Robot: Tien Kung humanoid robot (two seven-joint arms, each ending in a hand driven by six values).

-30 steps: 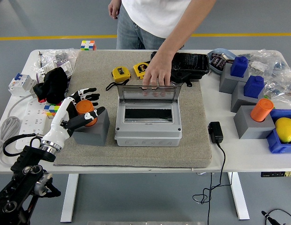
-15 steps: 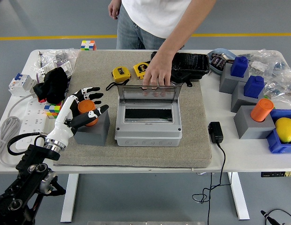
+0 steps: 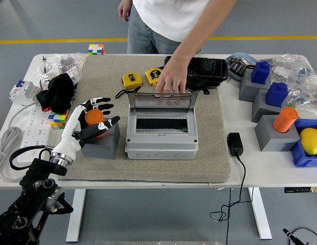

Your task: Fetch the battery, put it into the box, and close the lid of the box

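Observation:
The grey block (image 3: 100,147) should stay behind with an empty round hole when I lift the orange battery (image 3: 95,118), because the battery stands upright in the block.
An orange cylindrical battery (image 3: 94,119) stands upright in a grey block (image 3: 100,143) on the beige mat, left of the grey box (image 3: 161,138). My left hand (image 3: 95,116) reaches in from the lower left. Its fingers (image 3: 101,103) are spread behind the battery and the thumb (image 3: 106,125) lies in front, cupping it without a firm grip. The box's clear lid (image 3: 163,100) stands upright, held at its top edge by a person's hand (image 3: 171,81) from the far side. The right arm is mostly out of view.
Two yellow tape measures (image 3: 131,80) and a black case (image 3: 207,71) lie behind the box. A power adapter (image 3: 235,144) sits right of the mat. Blue and orange pieces on grey blocks (image 3: 274,133) stand at right. A black cloth (image 3: 58,92) and a power strip (image 3: 26,127) are at left.
My left hand has shifted slightly right and forward around the battery, with the fingers closing in a little. The person's hand stays on the lid.

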